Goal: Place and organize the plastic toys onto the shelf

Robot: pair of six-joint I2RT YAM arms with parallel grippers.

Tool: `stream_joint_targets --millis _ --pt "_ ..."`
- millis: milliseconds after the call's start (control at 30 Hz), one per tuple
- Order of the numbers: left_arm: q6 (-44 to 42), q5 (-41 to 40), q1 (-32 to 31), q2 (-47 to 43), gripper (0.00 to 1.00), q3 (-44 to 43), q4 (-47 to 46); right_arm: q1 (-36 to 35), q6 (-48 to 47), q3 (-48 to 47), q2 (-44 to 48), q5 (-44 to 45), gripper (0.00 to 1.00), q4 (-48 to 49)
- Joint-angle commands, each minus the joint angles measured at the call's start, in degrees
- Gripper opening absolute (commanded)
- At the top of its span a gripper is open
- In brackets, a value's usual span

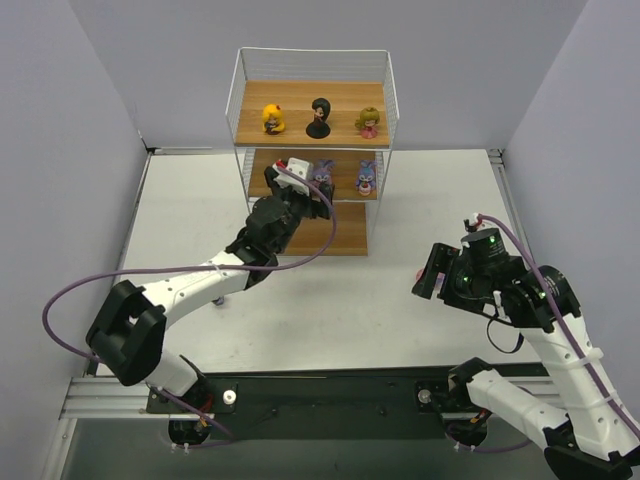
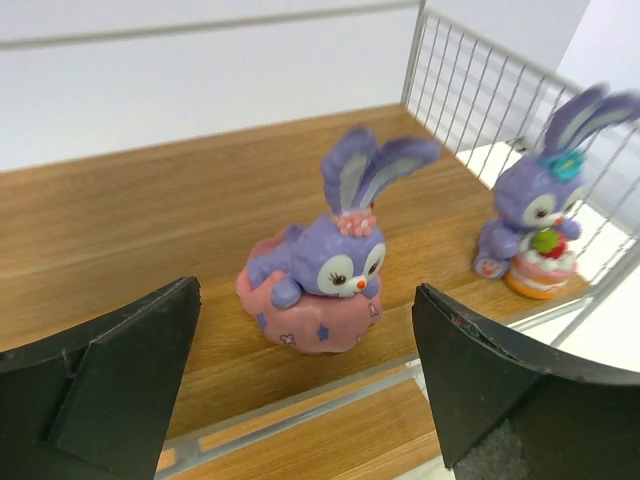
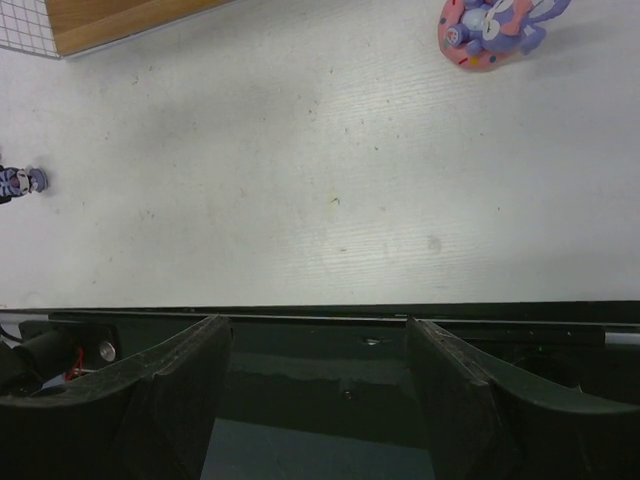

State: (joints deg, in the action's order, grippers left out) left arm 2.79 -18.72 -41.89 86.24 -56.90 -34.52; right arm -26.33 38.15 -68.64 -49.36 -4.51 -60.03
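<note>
The purple-pink bunny (image 3: 474,36) is lying away from the shelf with its ears sticking out. So my right gripper should keep moving in until its open fingers are on both sides of those ears (image 3: 546,12).
The shelf (image 1: 300,100) stands at the back of the table. Its top board carries a yellow doll (image 1: 272,119), a black doll (image 1: 319,118) and an olive-pink doll (image 1: 368,123). On the middle board sit a purple bunny on a pink cushion (image 2: 320,285) and a purple bunny with a cake (image 2: 535,235). My left gripper (image 2: 305,400) is open just in front of the cushion bunny, not touching it. My right gripper (image 3: 315,400) is open and empty above the table's near edge. In the right wrist view, a purple-pink bunny (image 3: 490,25) lies on the table and a small dark blue figure (image 3: 15,182) shows at the left edge.
The shelf's bottom board (image 1: 335,235) is partly covered by my left arm. White wire mesh (image 2: 480,100) closes the shelf's right side. Grey walls stand on both sides of the table. A black rail (image 3: 320,330) runs along the near edge.
</note>
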Motion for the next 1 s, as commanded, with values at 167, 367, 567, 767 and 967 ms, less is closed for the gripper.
stream_joint_targets --millis 167,367,567,767,967 --pt "0.73 -0.09 0.14 -15.20 0.97 1.79 4.37 1.80 1.92 3.68 -3.02 6.77 0.73 -1.85" --pt "3.89 -1.93 -0.39 -26.97 0.97 8.64 13.49 10.75 2.02 9.57 -3.54 12.60 0.73 3.42" --pt "8.98 0.35 -0.04 -33.14 0.97 8.04 29.64 22.97 1.66 15.90 -7.49 8.47 0.67 12.21" --pt "16.36 3.60 0.23 -34.82 0.97 9.35 39.09 29.74 2.89 20.39 -13.20 6.27 0.60 25.81" --pt "17.25 11.68 0.58 -37.10 0.97 11.90 38.92 31.25 2.28 20.83 -21.29 1.18 0.51 33.38"
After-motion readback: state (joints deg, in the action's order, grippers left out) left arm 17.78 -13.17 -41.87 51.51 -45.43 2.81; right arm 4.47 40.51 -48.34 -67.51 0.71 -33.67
